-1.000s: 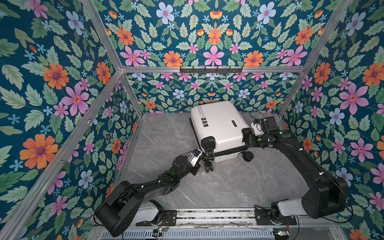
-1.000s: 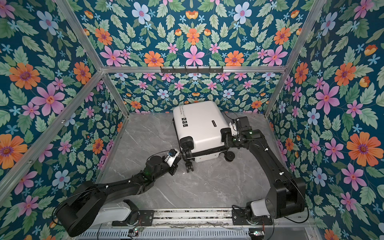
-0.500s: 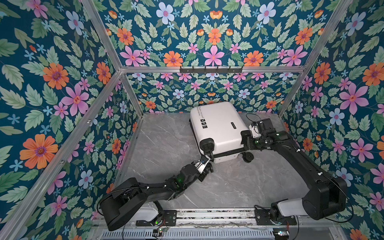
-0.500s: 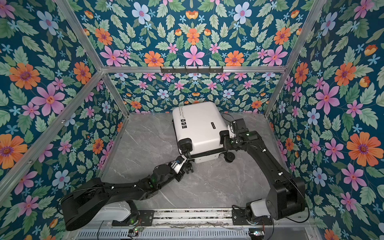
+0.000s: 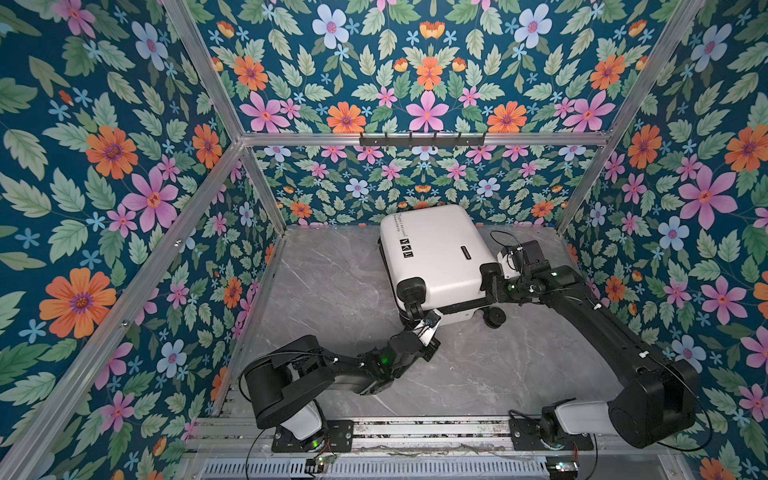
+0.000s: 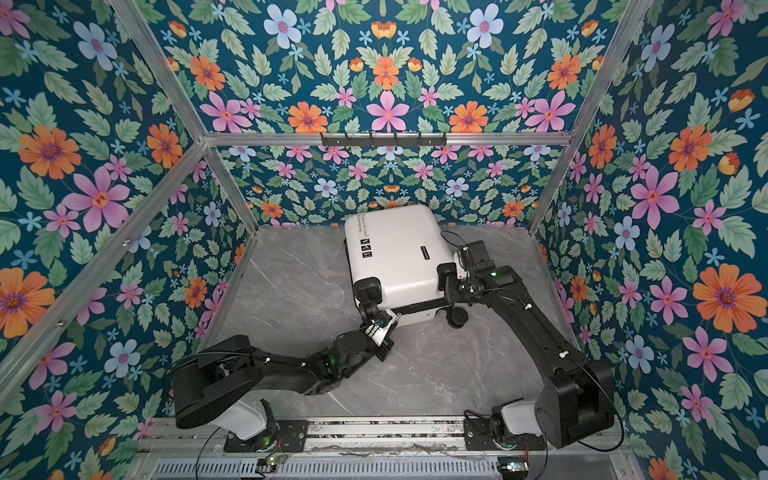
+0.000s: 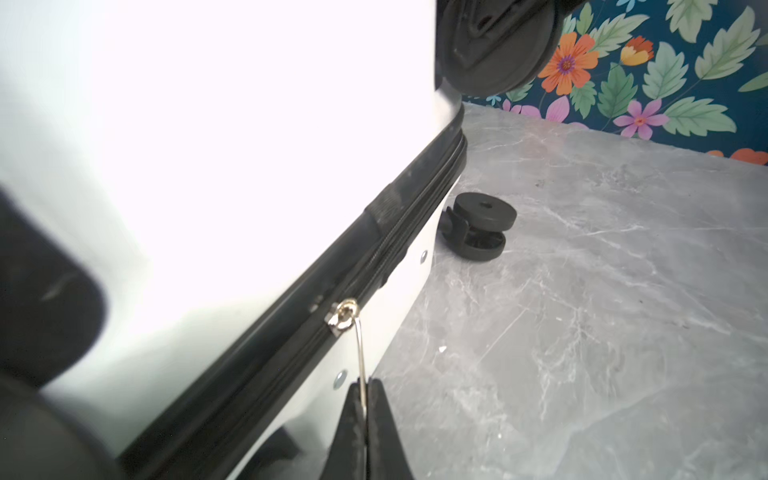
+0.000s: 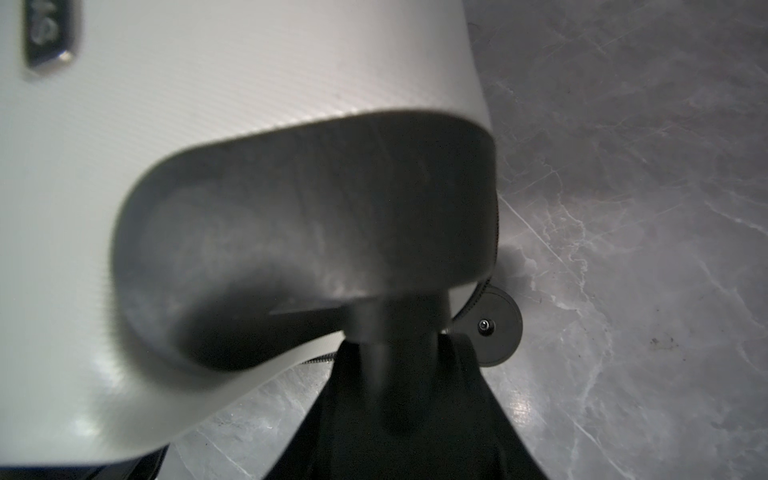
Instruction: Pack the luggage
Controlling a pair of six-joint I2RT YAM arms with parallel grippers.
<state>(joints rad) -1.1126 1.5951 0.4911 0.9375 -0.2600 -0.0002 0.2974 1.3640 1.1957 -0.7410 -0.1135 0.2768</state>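
Note:
The luggage's caster [image 8: 397,313] is braced by my right gripper, so my left gripper should keep pulling the zipper pull toward that caster until the slider gets to the luggage's corner there [image 5: 485,301].
The luggage [image 5: 436,257] [image 6: 399,253], a white hard-shell suitcase, lies closed on the grey marble table [image 5: 332,282], seen in both top views. At its near edge my left gripper [image 5: 430,325] [image 6: 384,325] [image 7: 365,384] is shut on the thin metal zipper pull [image 7: 360,353], which hangs from the slider [image 7: 343,316] on the black zipper. My right gripper [image 5: 492,287] [image 6: 451,286] [image 8: 401,345] is at the near right corner, shut round the black stem [image 8: 399,316] of a caster under the dark corner guard [image 8: 311,232]. Another wheel [image 7: 478,226] [image 8: 494,328] rests on the table.
Floral walls with aluminium posts close in the table on three sides. A black hook rail [image 5: 422,139] runs along the back wall. The arms' bases sit on a metal rail [image 5: 415,430] at the front edge.
My left gripper has travelled to the right along the luggage's near edge, taking the zipper pull with it. The right gripper has kept its hold at the corner.

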